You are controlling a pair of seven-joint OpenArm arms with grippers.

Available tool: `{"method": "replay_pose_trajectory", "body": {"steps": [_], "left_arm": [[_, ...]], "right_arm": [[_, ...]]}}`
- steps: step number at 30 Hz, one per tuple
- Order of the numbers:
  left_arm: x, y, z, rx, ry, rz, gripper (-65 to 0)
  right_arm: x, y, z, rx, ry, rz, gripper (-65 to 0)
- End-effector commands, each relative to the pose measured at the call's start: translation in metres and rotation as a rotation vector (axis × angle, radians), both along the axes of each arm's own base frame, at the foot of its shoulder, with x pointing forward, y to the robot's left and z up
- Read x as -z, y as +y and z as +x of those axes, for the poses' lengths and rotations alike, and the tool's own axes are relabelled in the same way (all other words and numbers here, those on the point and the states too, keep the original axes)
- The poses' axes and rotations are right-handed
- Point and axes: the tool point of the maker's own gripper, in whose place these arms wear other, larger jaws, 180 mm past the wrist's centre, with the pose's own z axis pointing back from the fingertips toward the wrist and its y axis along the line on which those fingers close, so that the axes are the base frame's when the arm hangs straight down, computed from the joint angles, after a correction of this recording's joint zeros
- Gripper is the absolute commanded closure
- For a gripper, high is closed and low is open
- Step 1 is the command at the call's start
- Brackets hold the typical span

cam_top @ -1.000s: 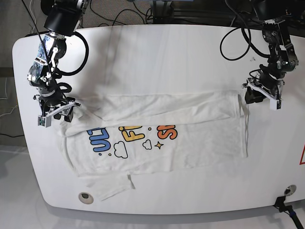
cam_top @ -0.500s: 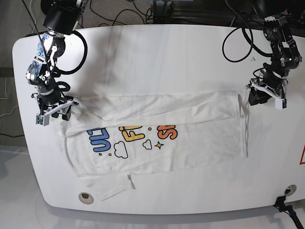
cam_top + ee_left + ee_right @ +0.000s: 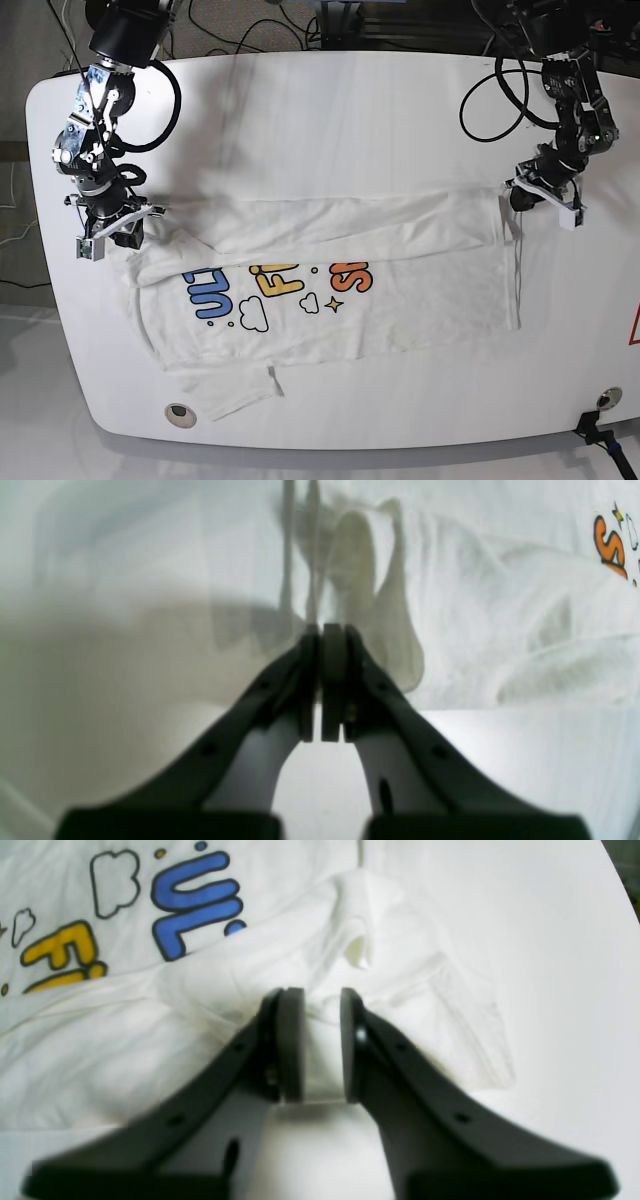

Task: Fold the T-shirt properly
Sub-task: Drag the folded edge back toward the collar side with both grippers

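Loose wrinkles [image 3: 324, 1005] in front of the T-shirt's back edge [image 3: 322, 1099] are between my right gripper's fingers, so my right gripper should grab that edge and pull the T-shirt back.
The white T-shirt [image 3: 400, 290] lies flat across the table, its top part folded down over the print. One sleeve [image 3: 235, 392] sticks out at the front. My right gripper [image 3: 110, 235] sits at the shirt's left end by the blue letters. In the right wrist view the T-shirt [image 3: 100, 1050] lies loose beneath the narrow gap of the right gripper [image 3: 320, 995], whose pads are still apart. My left gripper [image 3: 518, 200] is at the shirt's far right corner. The left wrist view has the left gripper [image 3: 322, 630] shut, tips pinched at the T-shirt [image 3: 500, 605] edge.
The white table [image 3: 330, 110] has rounded corners and its front edge runs close below the shirt. A round hole [image 3: 178, 412] sits at the front left. A small black fitting [image 3: 602, 400] is at the front right. Cables [image 3: 250, 35] hang behind the table.
The left gripper has closed from open. The left gripper shifted slightly left onto the shirt's right corner. The right gripper edged up a little at the left end.
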Motion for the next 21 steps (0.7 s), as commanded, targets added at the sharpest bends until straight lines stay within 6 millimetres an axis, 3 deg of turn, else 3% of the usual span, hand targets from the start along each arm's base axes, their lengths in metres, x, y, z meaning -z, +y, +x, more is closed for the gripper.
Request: {"method": "replay_pose_trajectory", "body": {"steps": [1,8,16,21], "left_arm": [[-0.007,0.003,0.011,0.005,-0.024,0.030,0.0],[0.010,0.004,0.023,0.025,0.036,0.094,0.0],[-0.002,0.004,0.044,0.052,0.001,0.147,0.0],[-0.005,0.007,0.046,0.047,-0.010,0.164,0.0]], "right_arm": [[-0.014,-0.001,0.010,-0.014,-0.048,-0.019,0.0],[-0.006,0.007,0.009,-0.041,-0.027,-0.031,0.0],[-0.002,0.008,0.009,-0.042,-0.021,-0.025,0.0],[0.008,0.006,0.007,-0.031,-0.006,-0.011,0.0]]}}
